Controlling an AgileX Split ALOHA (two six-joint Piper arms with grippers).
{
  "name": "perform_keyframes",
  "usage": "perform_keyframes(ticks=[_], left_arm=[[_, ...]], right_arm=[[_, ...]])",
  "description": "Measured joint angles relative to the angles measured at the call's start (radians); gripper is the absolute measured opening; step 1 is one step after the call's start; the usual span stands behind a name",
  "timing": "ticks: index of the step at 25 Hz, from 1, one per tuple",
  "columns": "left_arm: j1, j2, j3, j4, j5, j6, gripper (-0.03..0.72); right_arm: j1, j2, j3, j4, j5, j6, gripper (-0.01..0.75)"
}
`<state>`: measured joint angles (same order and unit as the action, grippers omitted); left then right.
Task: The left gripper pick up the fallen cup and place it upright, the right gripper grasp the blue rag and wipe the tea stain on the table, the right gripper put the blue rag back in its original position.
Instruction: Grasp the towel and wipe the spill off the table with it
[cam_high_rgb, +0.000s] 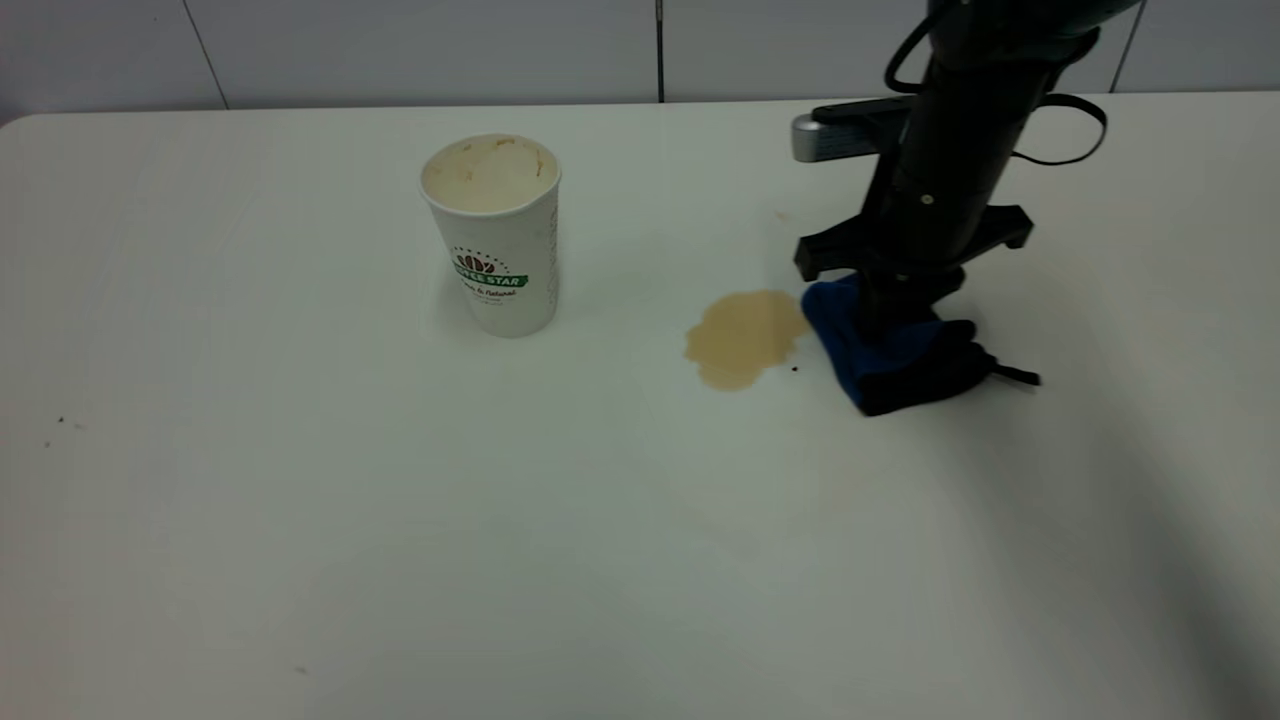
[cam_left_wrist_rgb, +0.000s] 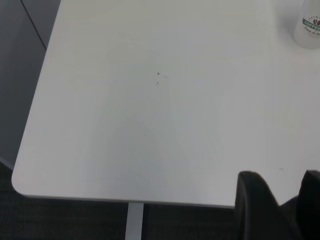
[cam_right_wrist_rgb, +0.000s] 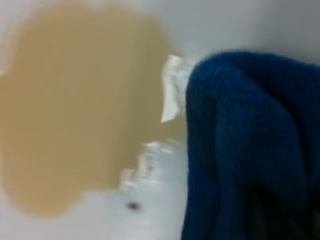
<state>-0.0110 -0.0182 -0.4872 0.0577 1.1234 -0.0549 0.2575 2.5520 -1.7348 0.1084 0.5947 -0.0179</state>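
Note:
Next, my right gripper wipes the blue rag back across the stain's middle (cam_high_rgb: 741, 341) before it returns the rag, because the rag touches only the tea stain's edge (cam_high_rgb: 801, 319).
The white cup (cam_high_rgb: 490, 235) with its green-and-red logo stands upright on the table (cam_high_rgb: 300, 500), left of centre; its base also shows in the left wrist view (cam_left_wrist_rgb: 311, 25). The light-brown tea stain (cam_high_rgb: 745, 338) (cam_right_wrist_rgb: 75, 110) lies right of it. The blue rag (cam_high_rgb: 890, 355) (cam_right_wrist_rgb: 250, 145) is bunched on the table, its edge touching the stain's right side. My right gripper (cam_high_rgb: 890, 325) comes down from above and is shut on the rag, fingertips buried in the cloth. My left gripper (cam_left_wrist_rgb: 282, 195) is mostly closed, parked above the table's near-left corner, far from the cup.
A tiny black dot (cam_high_rgb: 794, 368) (cam_right_wrist_rgb: 133, 205) sits just below the stain. A few dark specks (cam_high_rgb: 60, 421) mark the table's left side. Grey wall panels (cam_high_rgb: 400, 50) run along the back edge. The rounded table corner (cam_left_wrist_rgb: 20, 180) drops off to dark floor.

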Motion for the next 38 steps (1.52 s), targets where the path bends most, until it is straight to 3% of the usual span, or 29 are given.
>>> perform_keyframes(ticks=[8,16,23,33,38], left_arm=[[0.0,0.0,0.0,0.0,0.0,0.0,0.239],[0.0,0.0,0.0,0.0,0.0,0.0,0.239],[0.0,0.0,0.0,0.0,0.0,0.0,0.239],[0.0,0.0,0.0,0.0,0.0,0.0,0.239],[0.0,0.0,0.0,0.0,0.0,0.0,0.239]], right_arm=[[0.086,0.038,-0.122,0.031,0.024,0.009,0.077],[0.175,0.052,-0.133,0.054,0.09,-0.006,0.077],[0.232,0.06,-0.135,0.064,-0.044,-0.026,0.077],[0.132,0.091,-0.138,0.067,-0.177,-0.018,0.077],[0.019,0.095,-0.14,0.075,-0.133,-0.007,0.076]])
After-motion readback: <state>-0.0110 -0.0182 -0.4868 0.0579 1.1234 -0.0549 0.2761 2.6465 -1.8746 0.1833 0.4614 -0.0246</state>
